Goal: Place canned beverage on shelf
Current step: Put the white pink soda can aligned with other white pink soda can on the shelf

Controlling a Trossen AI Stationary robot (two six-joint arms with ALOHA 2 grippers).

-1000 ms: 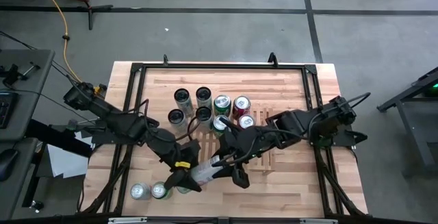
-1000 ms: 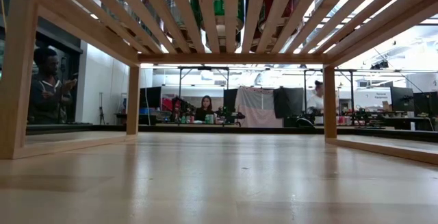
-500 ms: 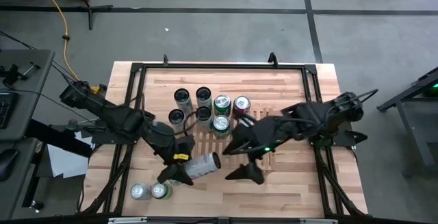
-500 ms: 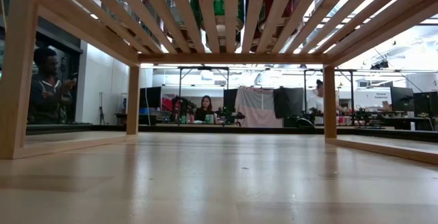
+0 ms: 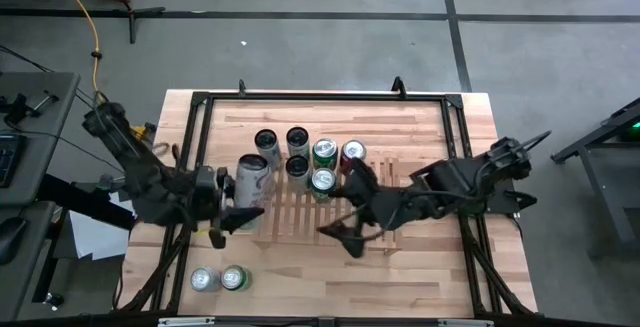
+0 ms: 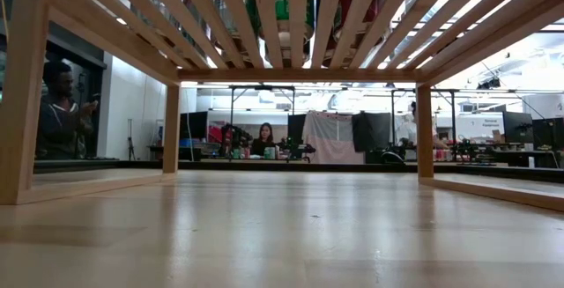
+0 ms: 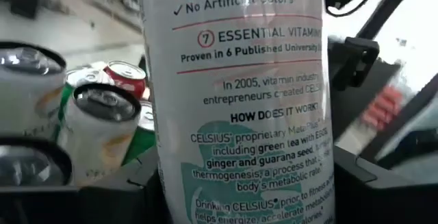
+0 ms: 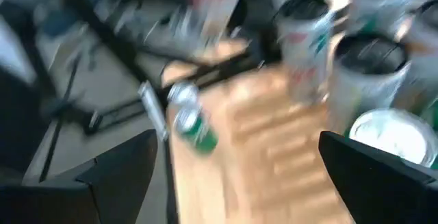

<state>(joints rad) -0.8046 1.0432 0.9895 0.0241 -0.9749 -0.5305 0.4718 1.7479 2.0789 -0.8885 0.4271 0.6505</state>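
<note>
The white can (image 7: 246,176) is too deep in my left gripper. My right gripper should hold the white can's side (image 5: 261,187) while my left gripper takes a new grip farther out.
My left gripper (image 5: 243,199) is shut on a white Celsius can (image 5: 252,177), which fills the left wrist view (image 7: 239,101), over the left end of the slatted light-wood shelf (image 5: 345,207). Several cans stand on the shelf's far part, among them a green one (image 5: 323,152) and a red one (image 5: 352,152). My right gripper (image 5: 345,235) is open and empty over the shelf's near edge, and it also shows in the right wrist view (image 8: 250,183). The low view shows the shelf's underside (image 6: 282,33) and the room beyond. My left gripper pinches the white can's side wall (image 7: 171,196) between its two fingers, one on either side. The fingers come about level from the table's left. The can stands about upright in the hold, top up; its bottom is hidden.
Two cans, one silver (image 5: 205,280) and one green (image 5: 236,278), stand on the tabletop at the near left. A black frame (image 5: 320,97) runs round the work area. People show in the room beyond (image 6: 264,138).
My right gripper has let go of the white can, opened and drawn back toward the table's right. My left gripper has carried the can from near the table's near edge toward the far left and turned it from lying to upright by the shelf's cans.
</note>
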